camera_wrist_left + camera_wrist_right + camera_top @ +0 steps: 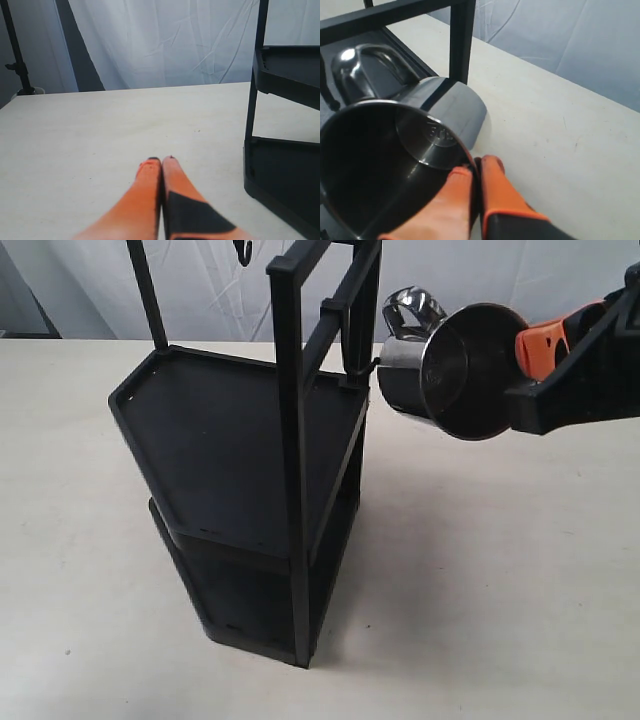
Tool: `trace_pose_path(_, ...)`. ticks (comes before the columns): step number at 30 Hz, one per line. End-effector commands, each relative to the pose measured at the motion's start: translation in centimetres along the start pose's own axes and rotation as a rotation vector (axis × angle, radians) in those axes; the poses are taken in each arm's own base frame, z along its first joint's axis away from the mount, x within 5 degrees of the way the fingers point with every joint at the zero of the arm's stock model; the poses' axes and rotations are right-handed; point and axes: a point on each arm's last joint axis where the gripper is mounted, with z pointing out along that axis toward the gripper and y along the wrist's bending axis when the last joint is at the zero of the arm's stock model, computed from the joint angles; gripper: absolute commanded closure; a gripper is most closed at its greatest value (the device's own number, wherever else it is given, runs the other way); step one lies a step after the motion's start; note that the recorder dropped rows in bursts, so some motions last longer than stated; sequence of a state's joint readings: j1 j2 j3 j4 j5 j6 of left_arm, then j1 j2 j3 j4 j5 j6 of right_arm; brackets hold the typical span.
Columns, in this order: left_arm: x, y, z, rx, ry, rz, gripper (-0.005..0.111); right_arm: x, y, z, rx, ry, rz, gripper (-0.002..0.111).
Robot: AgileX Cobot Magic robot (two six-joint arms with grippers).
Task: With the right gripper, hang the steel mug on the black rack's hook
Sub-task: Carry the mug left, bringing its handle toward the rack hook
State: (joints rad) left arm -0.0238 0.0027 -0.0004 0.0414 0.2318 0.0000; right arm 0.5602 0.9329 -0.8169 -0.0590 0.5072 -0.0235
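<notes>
I can see the hook's tip (376,363) pointing at the steel mug's side below the looped handle, so my right gripper should first back away and turn the handle (412,306) toward the hook.
The steel mug (455,370) hangs in the air on its side, with its mouth toward the exterior camera and its looped handle (410,308) up. My right gripper (528,360) is shut on its rim, one orange finger inside the mug (395,150) and one outside (476,167). The mug is just right of the black rack (240,460), level with the upper shelf. The slim hook (352,358) hangs from a crossbar close beside the mug's wall; whether they touch I cannot tell. My left gripper (161,159) is shut on nothing, low over the table.
The rack's square front post (292,460) and upper crossbars (395,15) stand close to the mug. A second hook (243,250) hangs at the rack's top. The pale table (500,570) stretches to the right, and a white curtain is behind it.
</notes>
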Motion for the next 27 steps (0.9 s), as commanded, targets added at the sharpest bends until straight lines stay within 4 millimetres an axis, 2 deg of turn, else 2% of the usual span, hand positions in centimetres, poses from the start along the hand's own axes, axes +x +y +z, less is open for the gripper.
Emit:
trace_pose_path(1,0.0,0.0,0.0,-0.003,-0.002,0.004,0.105,0.1,0.0,-0.3,-0.001,0.017,0.034,0.109)
trace_pose_path(6,0.0,0.0,0.0,-0.003,-0.002,0.004,0.105,0.1,-0.1,-0.3,0.006,0.018,0.030,0.109)
trace_pose_path(10,0.0,0.0,0.0,-0.003,-0.002,0.004,0.105,-0.7,-0.9,-0.7,0.089,-0.013,-0.036,0.109)
trace_pose_path(16,0.0,0.0,0.0,-0.003,-0.002,0.004,0.105,-3.9,-3.0,-2.8,0.314,-0.126,-0.144,0.109)
trace_pose_path(21,0.0,0.0,0.0,-0.003,-0.002,0.004,0.105,-6.0,-5.1,-4.4,0.551,-0.134,-0.175,0.109)
trace_pose_path(24,0.0,0.0,0.0,-0.003,-0.002,0.004,0.105,-6.9,-5.1,-3.5,0.551,-0.128,-0.193,0.109)
trace_pose_path(27,0.0,0.0,0.0,-0.003,-0.002,0.004,0.105,-7.5,-4.7,-1.4,0.512,-0.138,-0.247,0.109)
